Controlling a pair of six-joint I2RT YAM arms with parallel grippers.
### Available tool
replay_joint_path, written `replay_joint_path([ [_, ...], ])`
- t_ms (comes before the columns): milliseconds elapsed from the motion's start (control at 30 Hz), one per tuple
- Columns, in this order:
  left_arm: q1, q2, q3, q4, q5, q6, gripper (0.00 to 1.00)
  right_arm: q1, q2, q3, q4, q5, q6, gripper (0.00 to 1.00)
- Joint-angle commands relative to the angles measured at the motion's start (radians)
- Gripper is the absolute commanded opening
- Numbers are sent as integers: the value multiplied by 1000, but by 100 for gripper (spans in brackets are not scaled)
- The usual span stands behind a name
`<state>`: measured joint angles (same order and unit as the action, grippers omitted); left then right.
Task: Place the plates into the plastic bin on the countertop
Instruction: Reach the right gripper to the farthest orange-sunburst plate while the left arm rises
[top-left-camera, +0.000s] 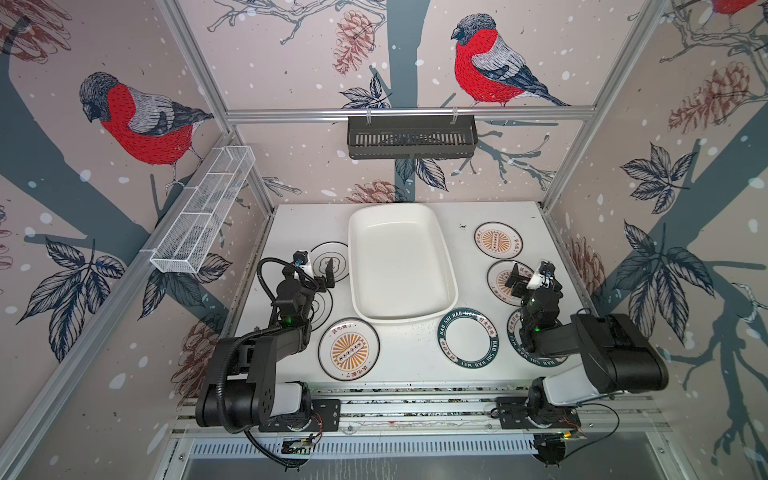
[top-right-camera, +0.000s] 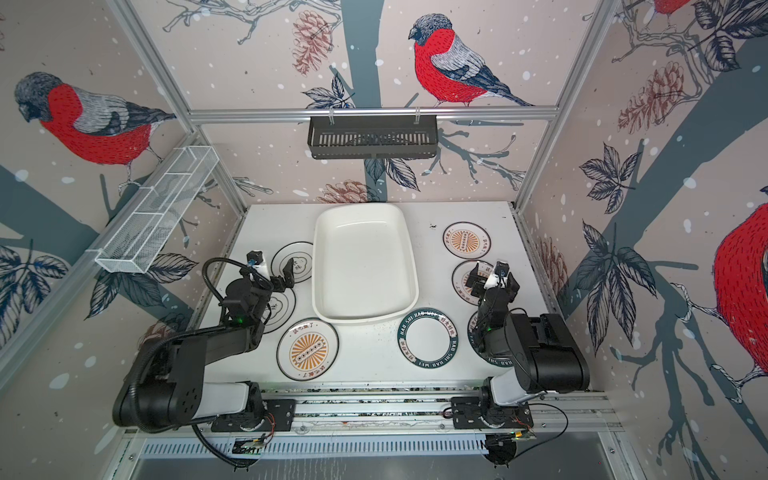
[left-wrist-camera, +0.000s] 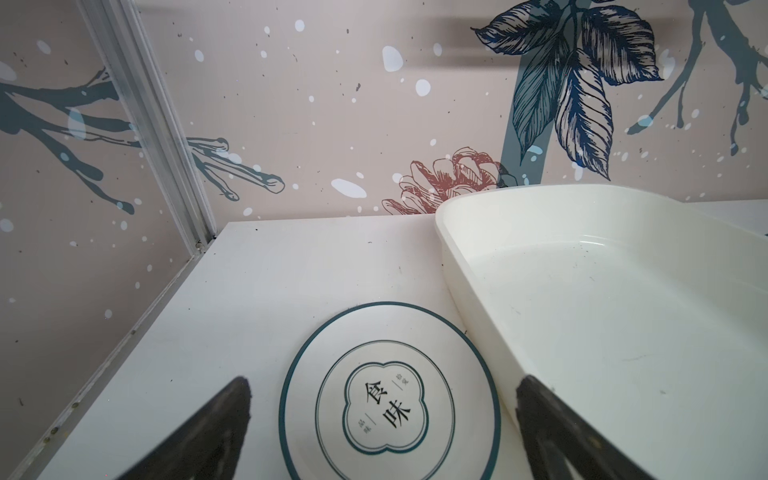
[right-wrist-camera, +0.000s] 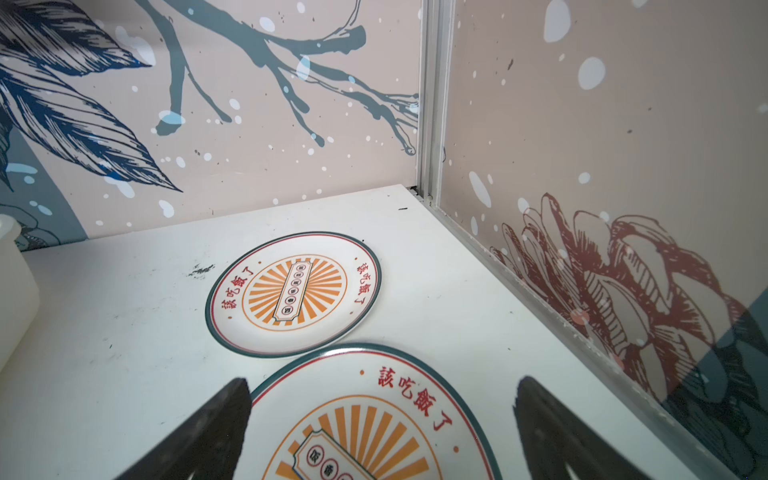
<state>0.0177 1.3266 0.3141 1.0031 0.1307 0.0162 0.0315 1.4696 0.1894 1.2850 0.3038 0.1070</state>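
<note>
My right gripper's fingers are spread level above the flat sunburst plate (top-left-camera: 500, 284). It should roll and grip the rear sunburst plate's rim (top-left-camera: 520, 242) facing the side.
The white plastic bin (top-left-camera: 399, 257) (left-wrist-camera: 602, 299) lies empty in the middle of the countertop (top-left-camera: 411, 365). Several plates lie flat around it. My left gripper (top-left-camera: 320, 276) (left-wrist-camera: 384, 380) hovers open over a thin-rimmed plate with black characters (top-left-camera: 334, 255) (left-wrist-camera: 390, 399) beside the bin's left wall. My right gripper (top-left-camera: 534, 277) (right-wrist-camera: 384, 381) hovers open over a sunburst plate (top-left-camera: 500, 278) (right-wrist-camera: 374, 424). Another sunburst plate (top-left-camera: 498, 242) (right-wrist-camera: 293, 293) lies behind it, a third (top-left-camera: 349, 349) at front left. A green-lettered plate (top-left-camera: 467, 337) lies in front of the bin.
A black slatted basket (top-left-camera: 411, 137) hangs on the back rail, and a white wire-mesh rack (top-left-camera: 203, 212) on the left frame. Two more plates are partly hidden under my arms (top-left-camera: 322, 307) (top-left-camera: 515, 332). Patterned walls and aluminium posts enclose the countertop closely.
</note>
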Motion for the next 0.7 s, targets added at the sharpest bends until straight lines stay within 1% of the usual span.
replay_joint_path([
  [0,-1,-62,48,-192,48,-6,99,3,-80,52,-141,64,26,99],
  [100,-5,-114,120,-380,82,27,99,2,-141,132,-338,61,54,99],
  [133,-7,-129,156,-460,95,40,99,0,-157,180,-448,66,90,99],
  [200,-14,-150,229,-621,109,69,99,-2,-186,289,-678,69,184,100],
  [267,-17,-172,310,-785,125,94,99,-4,-212,412,-912,67,333,99],
  [300,-18,-181,343,-849,133,107,99,-5,-232,461,-1004,34,366,99],
  [333,-19,-194,379,-923,142,124,99,-10,-249,495,-1064,-50,332,100],
  [367,-23,-205,414,-985,145,134,99,-11,-259,500,-1078,-103,310,99],
  [433,-27,-219,476,-1087,161,164,99,-29,-282,465,-1041,-153,333,99],
  [467,-31,-225,506,-1139,174,183,99,-47,-293,442,-1004,-205,339,99],
  [533,-40,-231,558,-1225,193,222,99,-82,-305,452,-1024,-297,356,99],
  [667,-52,-222,650,-1360,205,249,99,-100,-323,493,-1073,-399,372,100],
])
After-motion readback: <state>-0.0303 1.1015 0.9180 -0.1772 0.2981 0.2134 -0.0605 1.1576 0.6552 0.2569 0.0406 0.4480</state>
